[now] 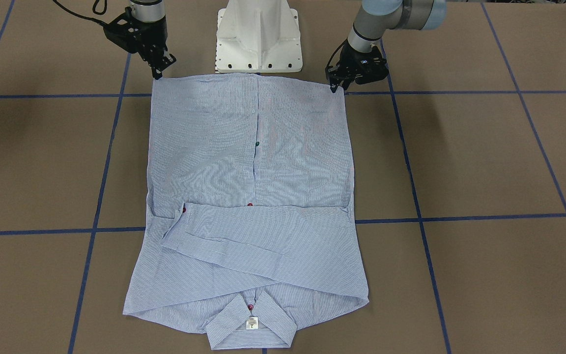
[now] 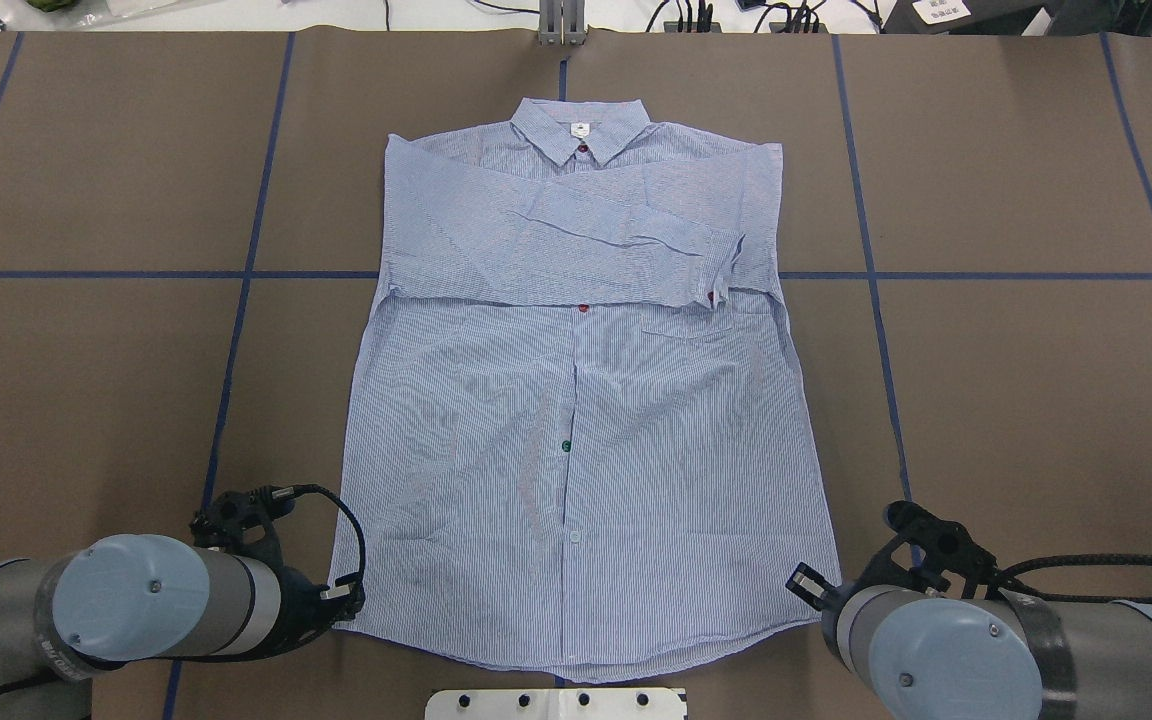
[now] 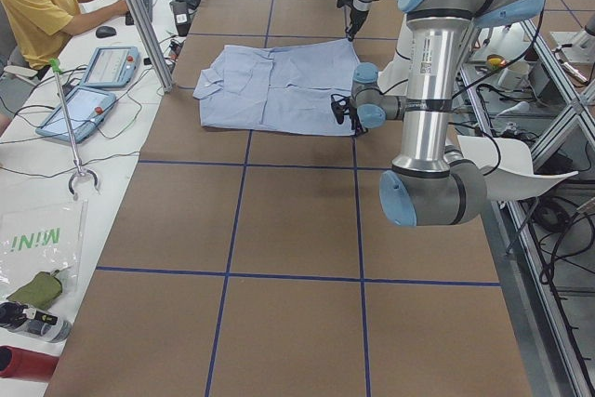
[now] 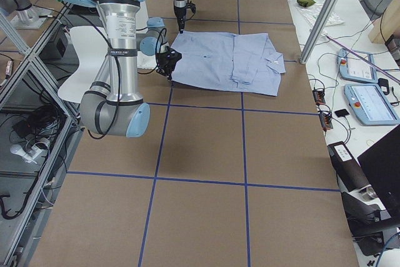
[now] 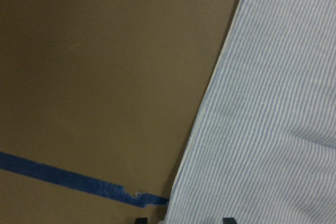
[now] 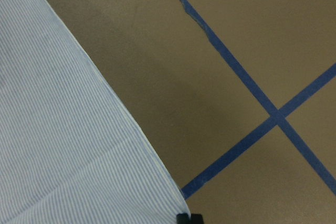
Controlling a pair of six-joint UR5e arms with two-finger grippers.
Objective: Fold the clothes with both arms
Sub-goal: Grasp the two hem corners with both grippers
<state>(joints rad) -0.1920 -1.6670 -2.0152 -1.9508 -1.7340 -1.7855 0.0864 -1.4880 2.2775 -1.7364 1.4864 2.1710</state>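
Observation:
The folded sleeves point(image 1: 257, 248) stop short of the collar, so the hem point(image 1: 251, 76) should cover the sleeves and leave the collar in view when the robot folds the hem over.
The light blue striped shirt point(image 1: 253, 162) lies flat and face up on the brown table, with its sleeves folded across the chest and its collar point(image 2: 581, 130) on the far side from me. My left gripper point(image 1: 334, 87) is down at the hem's left corner point(image 2: 341, 598). In the left wrist view its fingertips point(image 5: 140, 220) stand apart, astride the shirt's edge point(image 5: 273, 103). My right gripper point(image 1: 157, 73) is at the hem's right corner point(image 2: 804, 585). In the right wrist view its tips point(image 6: 189, 217) show as one closed block on the shirt's corner point(image 6: 63, 140).
The white pedestal base point(image 1: 258, 37) stands just behind the hem. Blue tape lines point(image 1: 460, 216) grid the table. Beyond the collar, at the table's edge, are an operator point(image 3: 37, 6), tablets point(image 3: 107, 67) and a metal post point(image 3: 139, 16).

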